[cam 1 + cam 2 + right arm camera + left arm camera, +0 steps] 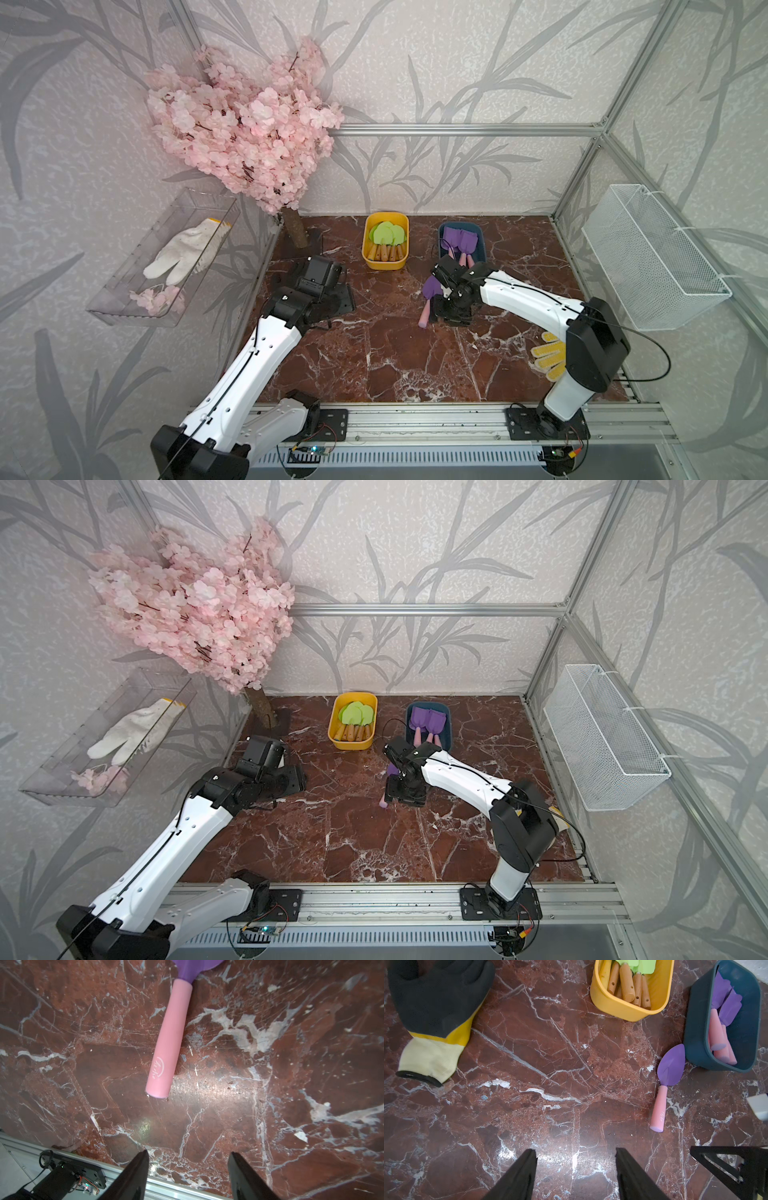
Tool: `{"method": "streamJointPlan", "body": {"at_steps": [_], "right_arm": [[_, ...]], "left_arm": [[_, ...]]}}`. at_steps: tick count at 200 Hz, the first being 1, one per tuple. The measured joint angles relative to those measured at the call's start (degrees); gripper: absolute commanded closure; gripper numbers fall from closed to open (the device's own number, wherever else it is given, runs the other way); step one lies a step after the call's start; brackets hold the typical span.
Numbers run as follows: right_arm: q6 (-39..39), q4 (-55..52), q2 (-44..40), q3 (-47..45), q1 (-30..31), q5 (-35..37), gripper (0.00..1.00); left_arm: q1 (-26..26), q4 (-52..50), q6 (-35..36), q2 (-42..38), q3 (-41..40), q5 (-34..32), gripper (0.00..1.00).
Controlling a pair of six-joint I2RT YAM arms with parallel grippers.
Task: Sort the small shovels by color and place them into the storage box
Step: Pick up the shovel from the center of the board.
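The purple shovel's pink handle lies free with its end (422,323) toward the robot's open fingers, so the right gripper should keep moving forward and down and close around the handle's middle (425,310).
One purple shovel with a pink handle (429,296) lies flat on the marble table, just in front of the dark blue storage box (480,246). The left wrist view shows the whole shovel (669,1072); the right wrist view shows its handle (168,1043). My right gripper (188,1155) hovers open beside the handle's end, with nothing between its fingers. Several purple shovels (457,241) lie in the blue box (695,1034). Green shovels with wooden handles (388,235) fill the yellow box (384,266). My left gripper (576,1153) is open over bare marble at the left.
A black and yellow glove (436,1001) lies beside my left gripper. Another yellow glove (548,353) lies by the right arm. A pink blossom tree (245,124) stands at the back left. A clear tray with a white glove (187,249) and a wire basket (652,257) hang on the side walls.
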Motion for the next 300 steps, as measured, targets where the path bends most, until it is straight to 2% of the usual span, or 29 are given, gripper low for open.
{"method": "streamJointPlan", "body": {"at_steps": [56,85,186,300], "right_arm": [[3.7,4.5,7.2,1.4,0.0,-0.6,0.35],[4.6,6.5,8.3,1.9,0.0,-0.7,0.36],[9.2,6.1,15.1,8.4,0.0,0.9,0.37],[12.0,6.3,17.3,9.1,0.0,1.7,0.49]], "left_arm": [[0.0,0.5,-2.3,-3.8,-4.0,0.5,0.35],[0.0,0.5,-2.4,-4.2,-4.1,0.7,0.35],[0.0,0.5,-2.8,-5.1,-4.1,0.9,0.35],[0.0,0.3,-2.1,-4.1,-4.0,0.9,0.35]]}}
